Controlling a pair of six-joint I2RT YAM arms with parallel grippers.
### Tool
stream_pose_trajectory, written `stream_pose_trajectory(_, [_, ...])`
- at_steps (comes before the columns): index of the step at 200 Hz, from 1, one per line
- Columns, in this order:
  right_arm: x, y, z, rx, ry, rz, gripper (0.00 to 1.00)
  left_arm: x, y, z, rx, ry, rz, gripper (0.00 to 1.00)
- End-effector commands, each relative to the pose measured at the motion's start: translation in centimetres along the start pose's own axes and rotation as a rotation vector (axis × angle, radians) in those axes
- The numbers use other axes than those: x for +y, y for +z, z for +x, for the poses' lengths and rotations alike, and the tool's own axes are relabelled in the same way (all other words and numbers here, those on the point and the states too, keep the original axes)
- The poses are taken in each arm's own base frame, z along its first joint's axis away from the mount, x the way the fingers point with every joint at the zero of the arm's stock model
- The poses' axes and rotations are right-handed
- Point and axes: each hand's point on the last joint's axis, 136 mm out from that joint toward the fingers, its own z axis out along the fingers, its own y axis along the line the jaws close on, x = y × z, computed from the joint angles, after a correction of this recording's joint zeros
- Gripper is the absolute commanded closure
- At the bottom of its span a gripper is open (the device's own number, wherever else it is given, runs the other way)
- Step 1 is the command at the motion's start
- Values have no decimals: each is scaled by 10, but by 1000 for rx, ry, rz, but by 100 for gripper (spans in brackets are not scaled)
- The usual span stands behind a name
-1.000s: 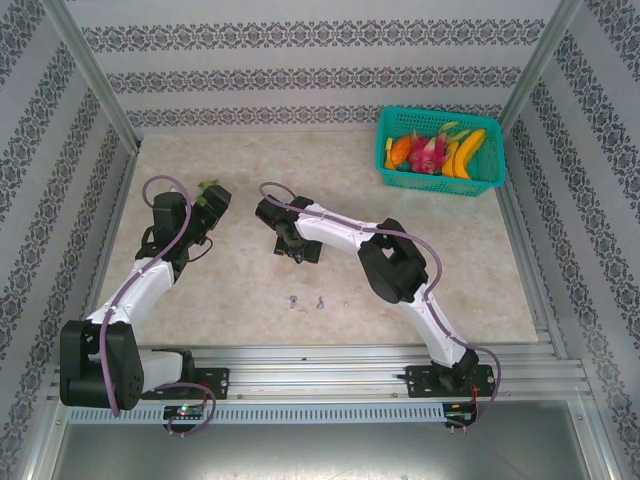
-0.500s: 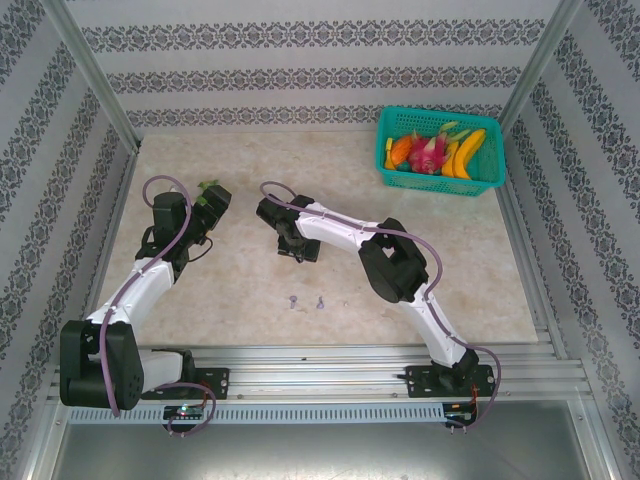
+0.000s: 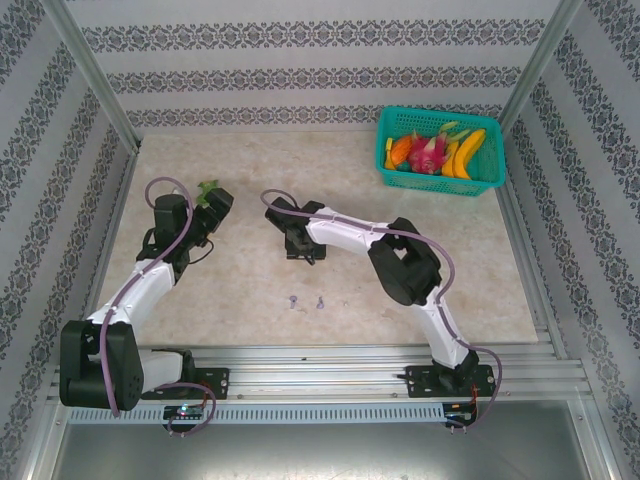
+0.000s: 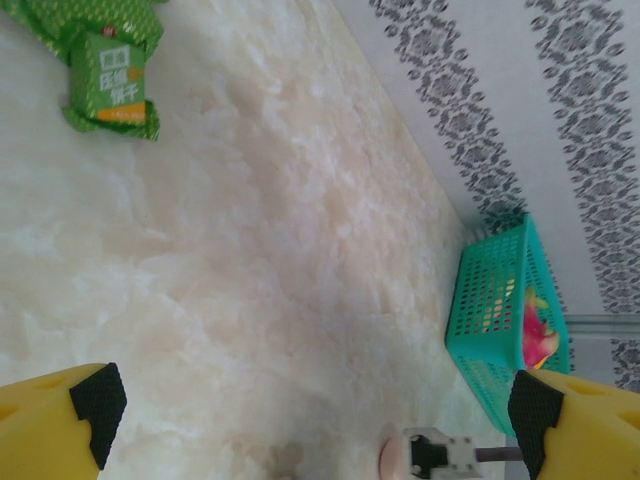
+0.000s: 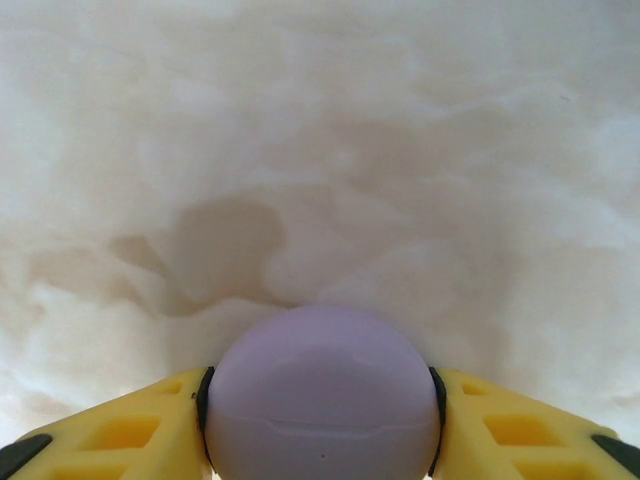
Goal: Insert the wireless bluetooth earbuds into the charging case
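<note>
I carry on with my left gripper and close it around the charging case (image 5: 322, 395), because my right gripper holds the charging case by its sides and the marble (image 3: 253, 238) toward it is clear.
The right wrist view has a round lilac charging case (image 5: 322, 395), lid closed, pinched between my right gripper's (image 5: 322, 412) yellow fingers (image 5: 130, 430). It sits low over the marble table. From above, the right gripper (image 3: 302, 246) is mid-table and covers the case. Two tiny purple earbuds (image 3: 292, 301) (image 3: 321, 303) lie on the table nearer the front edge, apart from both grippers. My left gripper (image 3: 215, 205) stands open with nothing in it, just short of a green packet (image 3: 208, 187). Its wrist view shows wide-apart fingertips (image 4: 95, 400) over bare marble.
A teal basket (image 3: 440, 175) of fruit stands at the back right, also seen as the basket (image 4: 500, 310) in the left wrist view. The green snack packet (image 4: 112, 75) lies at the back left. A pinkish round object (image 4: 392, 458) shows beside the right gripper's body.
The right gripper's jaws have closed onto the lilac case, and that arm's elbow has shifted slightly right. The left arm has hardly moved.
</note>
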Motion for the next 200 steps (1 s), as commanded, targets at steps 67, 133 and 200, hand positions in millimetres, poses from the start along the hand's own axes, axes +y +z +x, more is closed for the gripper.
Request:
stream_pose_trajectory(67, [-22, -31, -35, -74, 390, -187, 62, -15, 15, 53, 131, 159, 176, 0])
stream_pose_trajectory(133, [-7, -41, -74, -28, 662, -379, 62, -35, 17, 98, 169, 340, 304, 3])
stream_pose_trajectory(200, [10, -59, -95, 0, 770, -513, 62, -48, 46, 133, 224, 418, 389, 14])
